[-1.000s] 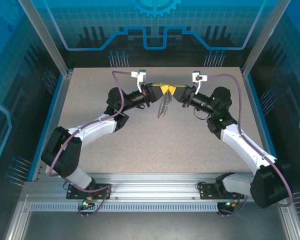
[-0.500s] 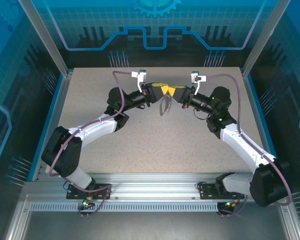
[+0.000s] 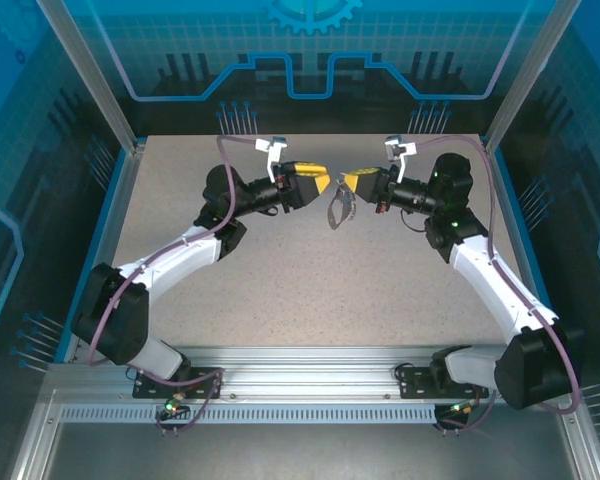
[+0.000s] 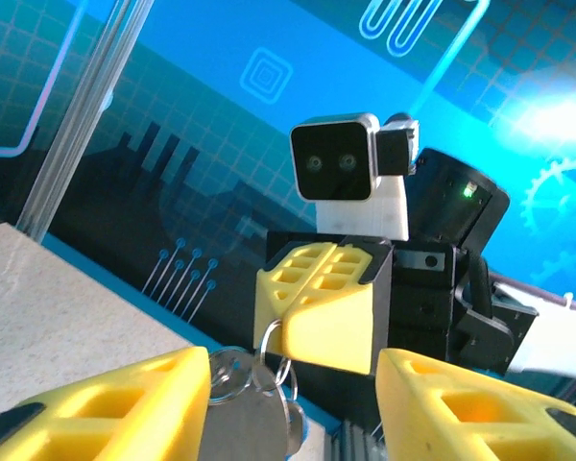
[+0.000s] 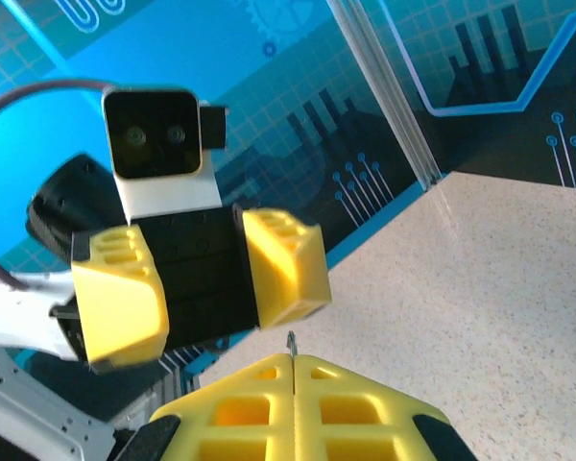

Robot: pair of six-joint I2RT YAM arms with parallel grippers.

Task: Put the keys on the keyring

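Observation:
The robot's right gripper is clamping the top ring of the keyring (image 4: pixel 268 338) with its fingers, so next the left gripper pinches the ring (image 4: pixel 283 372) just below those fingers before the right gripper opens.
A small silvery bunch of thin rings (image 4: pixel 270 353) and flat round metal pieces (image 4: pixel 254 423) hangs above the table between the two arms; this is the keyring (image 3: pixel 337 211). My right gripper (image 3: pixel 346 186) is shut on its top ring, and a thin metal sliver (image 5: pixel 291 340) pokes out between the closed yellow fingers (image 5: pixel 259 403). My left gripper (image 3: pixel 325 184) stands open just left of the bunch, its fingers (image 4: pixel 125 403) spread on either side and touching nothing. I cannot make out a teal loop or the blue-headed key.
The speckled table (image 3: pixel 330 290) lies below the hanging bunch. Blue-lit walls and metal posts (image 3: pixel 515 80) enclose it at the back and sides. In the right wrist view the left gripper (image 5: pixel 202 288) faces me close by.
My left gripper has opened and pulled back to the left, away from the right gripper. The bunch now hangs from the right gripper alone, shifted slightly right.

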